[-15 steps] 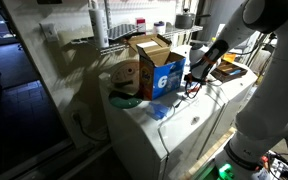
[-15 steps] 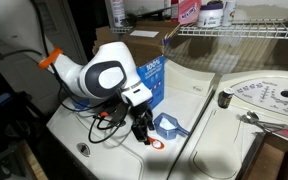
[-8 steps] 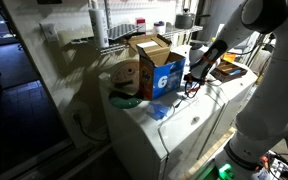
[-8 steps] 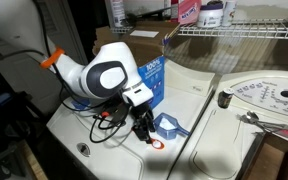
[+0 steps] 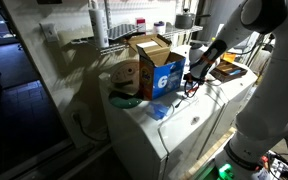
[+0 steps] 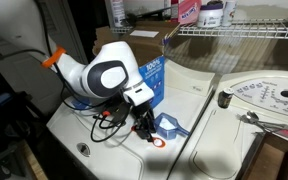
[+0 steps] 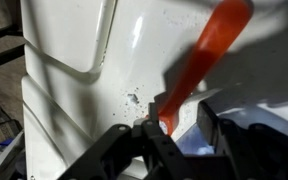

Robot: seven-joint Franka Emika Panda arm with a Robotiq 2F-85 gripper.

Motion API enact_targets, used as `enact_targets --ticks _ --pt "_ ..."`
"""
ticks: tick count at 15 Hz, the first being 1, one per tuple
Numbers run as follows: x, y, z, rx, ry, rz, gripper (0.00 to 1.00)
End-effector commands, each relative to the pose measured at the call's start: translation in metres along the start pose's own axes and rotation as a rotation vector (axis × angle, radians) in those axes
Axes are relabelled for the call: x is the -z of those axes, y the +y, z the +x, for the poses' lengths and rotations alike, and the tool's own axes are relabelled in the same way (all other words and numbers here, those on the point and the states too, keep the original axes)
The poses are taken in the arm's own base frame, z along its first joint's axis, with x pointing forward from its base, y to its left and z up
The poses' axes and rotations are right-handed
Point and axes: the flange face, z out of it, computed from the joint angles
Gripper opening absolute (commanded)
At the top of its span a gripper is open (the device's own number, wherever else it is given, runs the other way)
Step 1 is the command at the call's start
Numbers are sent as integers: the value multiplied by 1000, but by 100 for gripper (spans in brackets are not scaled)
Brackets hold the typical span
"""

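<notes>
My gripper's part-open fingers have the orange handle [image 7: 200, 60] slanting through them, so I should keep them about this open, center them around its lower end [image 7: 172, 107] and close squarely before lifting.
An orange handle [image 7: 199, 60] lies slantwise on the white appliance top [image 7: 74, 110], and its lower end runs between my gripper's [image 7: 179, 122] jaws. The handle rests against the left finger [image 7: 144, 135]. A gap still shows between it and the right finger [image 7: 219, 125], so the jaws stand part open around it. In both exterior views the gripper [image 6: 144, 133] [image 5: 196, 78] points down at the white top, just in front of a cardboard box [image 6: 149, 70] [image 5: 156, 68] with a blue printed side. An orange bit [image 6: 156, 143] shows beside the fingers.
A blue scoop [image 6: 170, 126] lies right of the gripper, and black and red wires [image 6: 106, 125] lie to its left. A wire shelf [image 6: 239, 32] with bottles hangs above. A white control panel [image 6: 269, 96] and a metal piece [image 6: 225, 99] sit farther right. A green bowl [image 5: 125, 100] stands by the box.
The jaws have drawn closer together around the orange handle. The arm itself has hardly moved.
</notes>
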Motion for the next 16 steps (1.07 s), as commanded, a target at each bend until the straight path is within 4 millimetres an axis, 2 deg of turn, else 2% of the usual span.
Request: enact_targets --ticks 1,5,6,8,9,12,14,15,16 --pt "-4 -6 1 -16 -7 -5 73" --pt "-3 -6 -1 -17 -21 -1 98" --pt "-3 -6 -1 -22 -27 1 100" --pt "-3 -7 -2 -32 -42 9 88" --pt "-2 -7 -3 -38 -48 11 75" --pt "-2 -8 -3 -54 -63 18 54" --pt "-2 -9 -3 -64 -69 21 43" --pt "-1 -9 -2 -68 -70 22 40" --pt "-1 -9 -2 -70 -70 22 30"
